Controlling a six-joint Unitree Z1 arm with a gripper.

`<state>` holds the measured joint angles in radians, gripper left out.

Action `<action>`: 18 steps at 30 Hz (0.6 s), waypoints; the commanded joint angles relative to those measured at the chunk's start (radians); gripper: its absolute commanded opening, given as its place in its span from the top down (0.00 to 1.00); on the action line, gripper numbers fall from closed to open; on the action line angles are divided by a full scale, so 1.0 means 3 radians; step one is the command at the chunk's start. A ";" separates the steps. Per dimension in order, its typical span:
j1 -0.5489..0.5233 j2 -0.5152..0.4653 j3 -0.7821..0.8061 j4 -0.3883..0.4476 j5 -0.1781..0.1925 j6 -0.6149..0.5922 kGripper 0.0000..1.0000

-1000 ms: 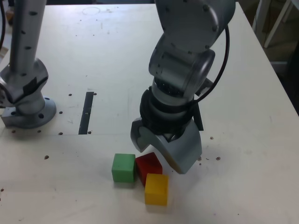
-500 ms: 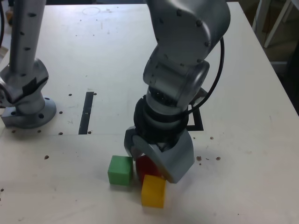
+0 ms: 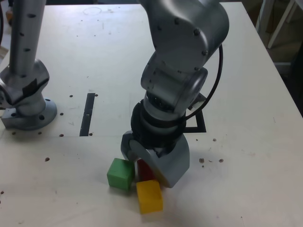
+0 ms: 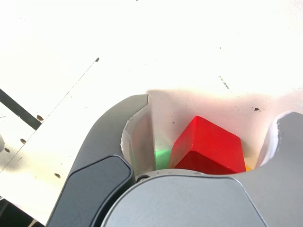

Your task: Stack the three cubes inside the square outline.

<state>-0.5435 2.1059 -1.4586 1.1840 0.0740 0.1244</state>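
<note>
The green cube (image 3: 121, 174) sticks in next to the fingertip, so it will get pushed aside and turned when I grip the red cube.
Low over the table, my gripper (image 3: 147, 166) is open with its jaws straddling the red cube (image 3: 144, 170), which the arm mostly hides in the exterior view. The wrist view shows the red cube (image 4: 208, 146) between the two jaws of the gripper (image 4: 215, 111), with a gap beside it. The green cube (image 3: 120, 173) sits just to the exterior view's left of the gripper. Directly in front of the gripper lies the yellow cube (image 3: 149, 196). The square outline (image 3: 198, 124) lies behind the arm, only its right part showing.
A narrow black strip (image 3: 87, 113) lies on the table to the exterior view's left. My own arm's grey base (image 3: 26, 101) stands at the far left. The table's right edge (image 3: 284, 80) has chair legs beyond it.
The arm has come down and shifted to the exterior view's left, closing in around the red cube. The green cube was nudged left, and the yellow cube slid left and nearer the front edge.
</note>
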 commanded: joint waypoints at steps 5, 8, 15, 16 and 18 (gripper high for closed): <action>-0.0007 0.0004 0.0009 -0.0004 0.0012 -0.0040 0.33; -0.0007 0.0003 0.0008 -0.0017 0.0034 -0.0050 0.42; -0.0008 -0.0001 -0.0013 -0.0020 0.0097 -0.0052 0.58; -0.0007 -0.0003 -0.0016 -0.0014 0.0102 -0.0052 0.59; -0.0007 -0.0006 -0.0021 -0.0001 0.0110 -0.0052 0.61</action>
<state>-0.5445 2.1057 -1.4615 1.1783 0.1051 0.1106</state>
